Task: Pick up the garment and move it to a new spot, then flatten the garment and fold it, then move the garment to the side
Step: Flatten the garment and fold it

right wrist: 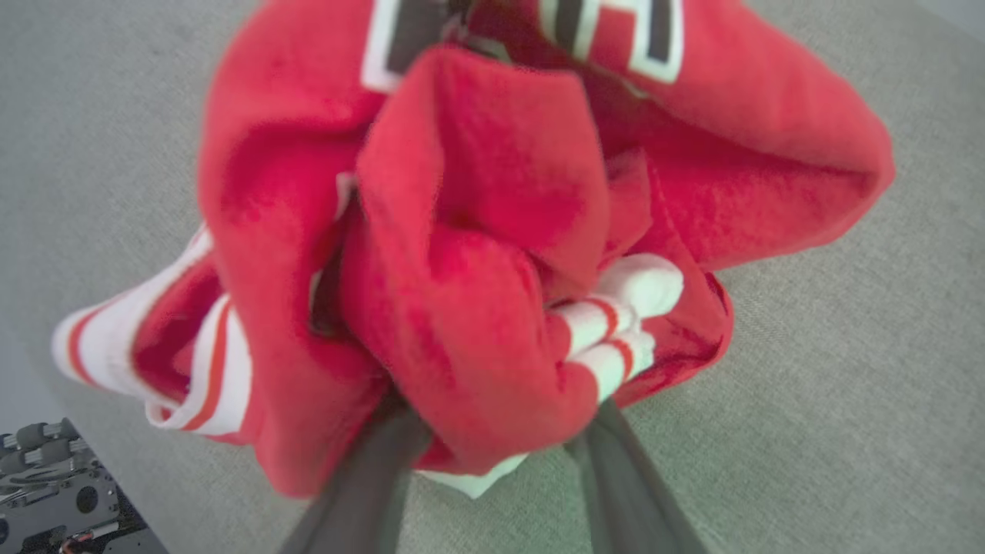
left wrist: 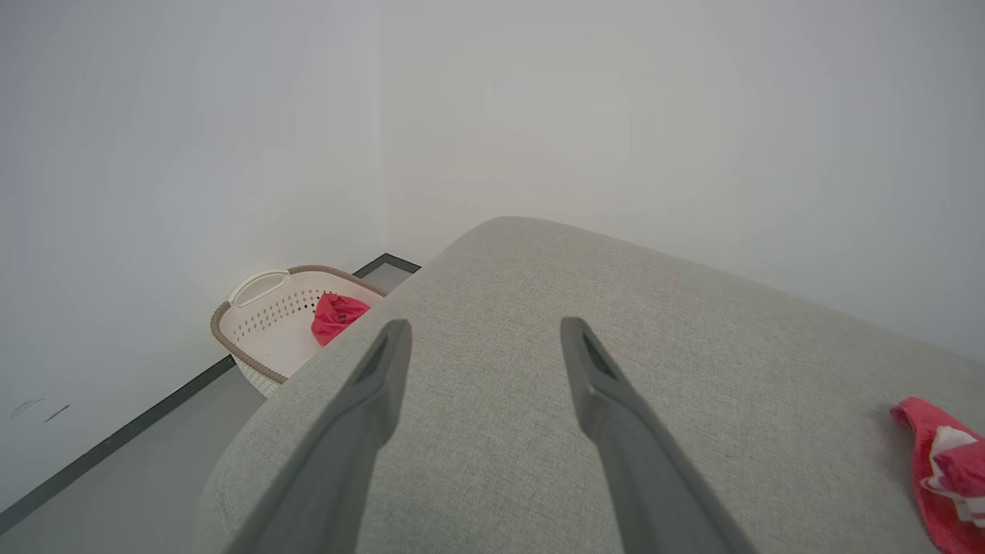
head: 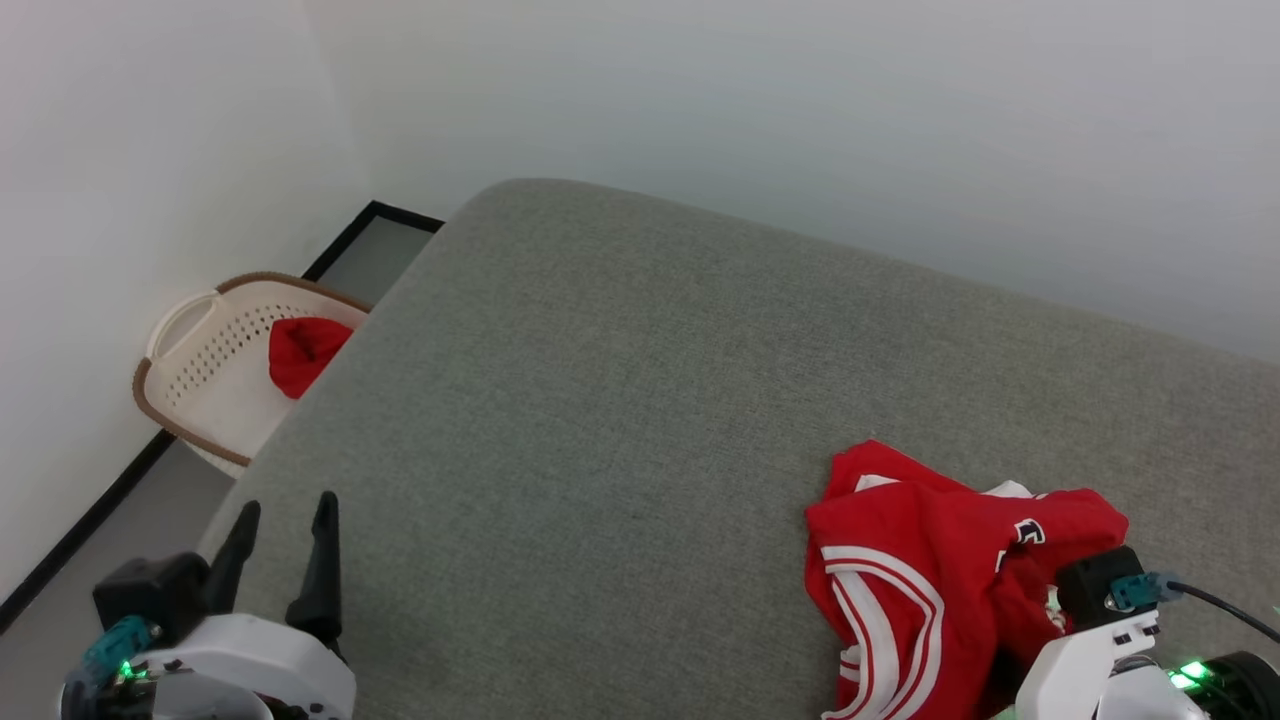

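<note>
I expect the garment [head: 930, 546] to open out and show more hidden lettering when I pull its sleeve, because the black lettering [head: 1029, 530] stops at a fold.
The garment [head: 900, 560], a red jersey with white-and-red striped trim and black, white-outlined lettering, lies crumpled at the near right of the grey cushioned surface [head: 600, 380]. My right gripper [right wrist: 492, 377] is pushed down into the garment [right wrist: 477, 231]. Its two dark fingers [right wrist: 377, 469] straddle a bunched fold, and the cloth hides the tips. My left gripper [head: 287, 510] hovers open and empty over the surface's near left corner, far from the shirt. In the left wrist view the left gripper [left wrist: 485, 327] points across bare cushion, with the garment [left wrist: 935, 469] at the right edge.
A pale perforated basket [head: 190, 380] with a brown rim stands on the floor off the surface's left edge, holding a small red cloth lump [head: 303, 350]. White walls close in behind and to the left. The surface's far left corner is rounded.
</note>
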### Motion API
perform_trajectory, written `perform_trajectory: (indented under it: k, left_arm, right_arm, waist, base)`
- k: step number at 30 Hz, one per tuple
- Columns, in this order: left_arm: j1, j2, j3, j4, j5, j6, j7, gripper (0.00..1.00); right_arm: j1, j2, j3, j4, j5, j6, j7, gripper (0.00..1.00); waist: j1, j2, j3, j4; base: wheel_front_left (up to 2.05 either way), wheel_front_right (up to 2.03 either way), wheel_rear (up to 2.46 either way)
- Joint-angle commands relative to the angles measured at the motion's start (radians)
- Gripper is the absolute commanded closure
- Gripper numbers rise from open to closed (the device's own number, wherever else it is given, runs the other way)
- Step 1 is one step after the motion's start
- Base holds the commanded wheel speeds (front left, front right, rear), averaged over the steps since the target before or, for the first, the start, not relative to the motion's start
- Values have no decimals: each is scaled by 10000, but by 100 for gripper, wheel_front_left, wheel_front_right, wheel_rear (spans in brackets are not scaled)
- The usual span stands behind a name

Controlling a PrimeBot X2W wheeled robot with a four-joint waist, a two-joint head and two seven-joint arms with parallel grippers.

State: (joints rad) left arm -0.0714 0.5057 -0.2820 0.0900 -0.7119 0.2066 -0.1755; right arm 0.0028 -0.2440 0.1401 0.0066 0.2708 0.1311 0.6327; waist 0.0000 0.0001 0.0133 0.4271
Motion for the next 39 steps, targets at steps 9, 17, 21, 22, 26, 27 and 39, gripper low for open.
perform_trajectory:
  k: [9, 17, 21, 22, 26, 27, 39]
  left_arm:
    - [122, -37, 54, 108, -73, 26, -165, 0]
    - [328, 104, 135, 132, -170, -12, -220, 0]
    - [394, 115, 154, 73, -194, 27, -260, 0]
    - [428, 109, 143, 59, -186, 37, -262, 0]
    - [462, 62, 83, 2, -157, 72, -261, 0]
    - [451, 48, 58, -4, -145, 82, -259, 0]
    - [207, -35, -247, 34, -68, -52, -142, 0]
  right_arm:
    - [-474, -140, -113, 90, 55, -5, -150, 100]
    - [-563, -477, -513, -467, 89, -5, 191, 100]
    - [-482, -796, -957, -763, 106, -5, 425, 100]
    - [-460, -913, -1100, -812, 97, -7, 443, 100]
    - [-360, -1307, -1679, -770, 82, -5, 548, 100]
    - [-322, -1407, -1826, -723, 9, -7, 561, 100]
    - [-206, -1754, -3127, 1564, -400, -5, -230, 100]
  waist:
    - [0, -1, -154, -226]
    - [0, -1, -455, -678]
    - [0, -1, -580, -974]
    - [0, -1, -607, -1038]
    - [0, -1, -648, -1234]
    - [0, -1, -648, -1265]
    - [0, -1, -574, -1269]
  base:
    - [0, 0, 0]
    - [0, 0, 0]
    - [0, 0, 0]
    - [0, 0, 0]
    - [0, 0, 0]
    - [0, 0, 0]
    - [0, 0, 0]
